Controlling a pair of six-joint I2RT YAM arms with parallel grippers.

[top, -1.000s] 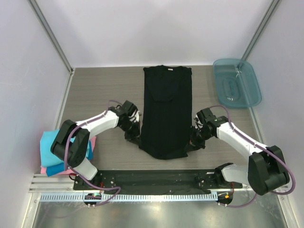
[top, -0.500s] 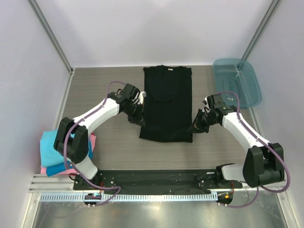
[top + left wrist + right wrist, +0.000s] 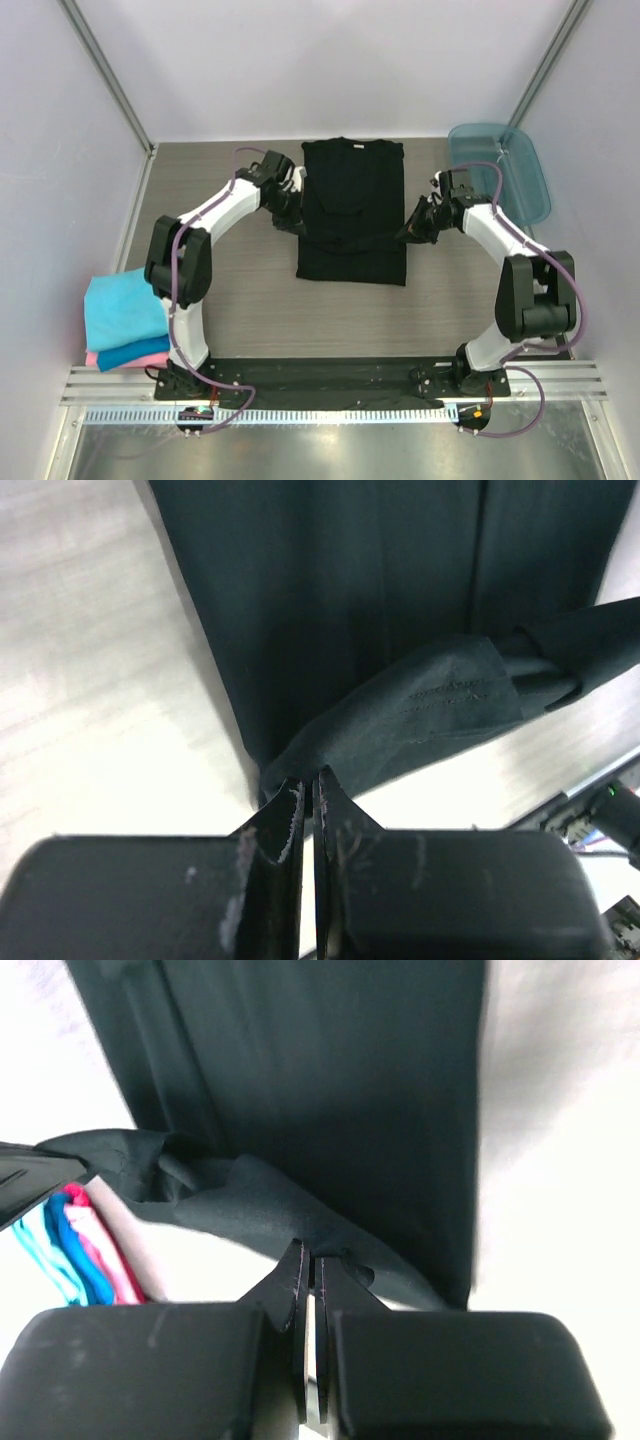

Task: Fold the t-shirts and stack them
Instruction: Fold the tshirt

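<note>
I keep pulling the black t-shirt's hem (image 3: 352, 243) toward the collar (image 3: 357, 147) with my right gripper until the fold lies flat, then let go, because the hem runs straight across the t-shirt's body.
The black t-shirt (image 3: 352, 205) lies lengthwise in the table's middle, its lower part folded up and over itself. My left gripper (image 3: 293, 221) is shut on the hem's left corner; in the left wrist view the gripper (image 3: 310, 778) pinches black cloth (image 3: 380, 630). My right gripper (image 3: 411, 231) is shut on the hem's right corner; in the right wrist view the gripper (image 3: 310, 1258) pinches the black cloth (image 3: 330, 1080). Both hold the hem above the shirt's middle. Folded turquoise, blue and pink t-shirts (image 3: 125, 320) are stacked at the near left, also glimpsed in the right wrist view (image 3: 75, 1240).
A translucent teal plastic tray (image 3: 500, 172) stands at the far right corner. The grey table (image 3: 220, 290) is bounded by white walls at left, back and right. A black rail (image 3: 330, 375) runs along the near edge at the arm bases.
Both grippers carried the shirt's bottom hem away from the near edge toward the collar, folding the lower part up; the shirt's visible length has shortened.
</note>
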